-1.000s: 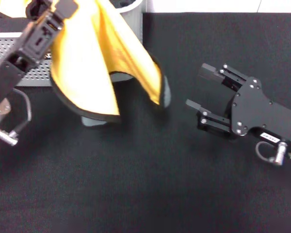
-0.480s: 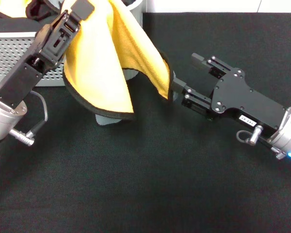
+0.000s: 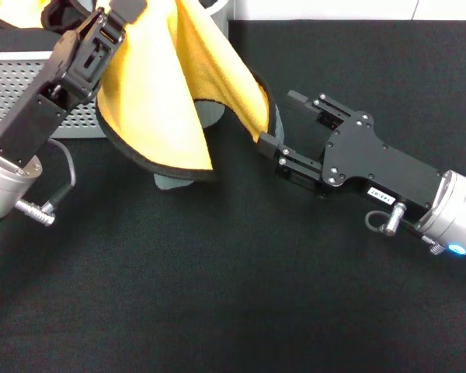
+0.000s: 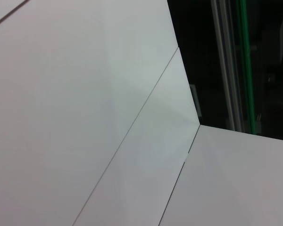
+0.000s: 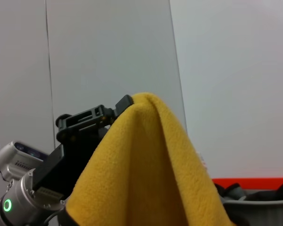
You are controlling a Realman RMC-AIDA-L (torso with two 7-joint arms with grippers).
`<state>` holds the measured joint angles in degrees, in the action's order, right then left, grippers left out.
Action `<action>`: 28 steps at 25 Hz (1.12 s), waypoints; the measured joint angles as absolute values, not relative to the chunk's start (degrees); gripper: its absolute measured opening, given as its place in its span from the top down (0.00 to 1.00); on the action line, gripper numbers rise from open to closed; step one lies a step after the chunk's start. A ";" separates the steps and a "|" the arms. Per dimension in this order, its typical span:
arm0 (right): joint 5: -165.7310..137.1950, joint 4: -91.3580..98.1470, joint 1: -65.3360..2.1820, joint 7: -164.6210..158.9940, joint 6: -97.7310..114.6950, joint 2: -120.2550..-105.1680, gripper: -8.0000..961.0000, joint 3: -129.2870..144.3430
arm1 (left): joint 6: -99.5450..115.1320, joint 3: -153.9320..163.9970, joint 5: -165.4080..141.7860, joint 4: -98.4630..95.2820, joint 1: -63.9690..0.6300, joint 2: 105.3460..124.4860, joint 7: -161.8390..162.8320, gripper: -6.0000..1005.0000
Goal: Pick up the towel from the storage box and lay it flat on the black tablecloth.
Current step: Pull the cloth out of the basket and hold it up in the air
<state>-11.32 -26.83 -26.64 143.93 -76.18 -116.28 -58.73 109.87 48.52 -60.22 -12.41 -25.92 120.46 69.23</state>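
Note:
The towel is hanging in limp, loose folds. When I lift it, its corner will go up and the rest will droop in a long drape.
My left gripper is shut on the towel and holds it up over the front edge of the storage box. The towel hangs in folds, yellow side out, with black edging and some grey underside showing, and its lowest folds hang just over the black tablecloth. My right gripper is open at the towel's right hanging corner, its lower fingertip touching the edging. In the right wrist view the towel drapes from the left gripper. The left wrist view shows no task object.
The grey storage box's right end shows behind the towel at the top edge. In the right wrist view a grey rim holds dark cloths. The left wrist view shows only white panels and a dark gap.
My right gripper has moved left across the tablecloth to the towel's right hanging corner, still open. The left arm has shifted a little, still holding the towel up.

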 joint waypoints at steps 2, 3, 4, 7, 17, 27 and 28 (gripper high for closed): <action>-11.06 -27.02 -26.71 144.09 -75.69 -116.27 0.29 -58.36 | 109.76 48.58 -60.07 -12.40 -26.03 120.47 69.20 0.89; -10.91 -27.11 -26.74 144.17 -75.27 -116.28 0.30 -58.27 | 109.74 48.61 -60.03 -12.39 -26.09 120.47 69.19 0.89; -10.49 -27.23 -26.75 144.23 -74.52 -116.28 0.30 -58.24 | 109.73 48.60 -60.02 -12.39 -26.14 120.48 69.19 0.89; -9.55 -27.02 -26.57 144.21 -73.34 -116.27 0.30 -58.65 | 109.72 48.59 -60.02 -12.39 -26.17 120.45 69.18 0.89; -7.36 -25.79 -26.16 144.01 -72.77 -116.28 0.33 -58.94 | 109.77 48.71 -60.03 -12.39 -26.20 120.30 69.17 0.88; -5.59 -25.66 -25.58 144.31 -73.08 -116.28 0.35 -59.01 | 109.92 48.90 -61.31 -12.39 -26.00 120.23 69.17 0.88; -5.59 -25.67 -25.63 144.31 -73.08 -116.27 0.35 -59.00 | 109.94 49.08 -61.37 -12.39 -25.92 120.23 69.17 0.88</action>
<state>-5.59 -25.67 -25.63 144.31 -73.08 -116.27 -59.00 109.94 49.08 -61.37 -12.39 -25.92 120.23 69.17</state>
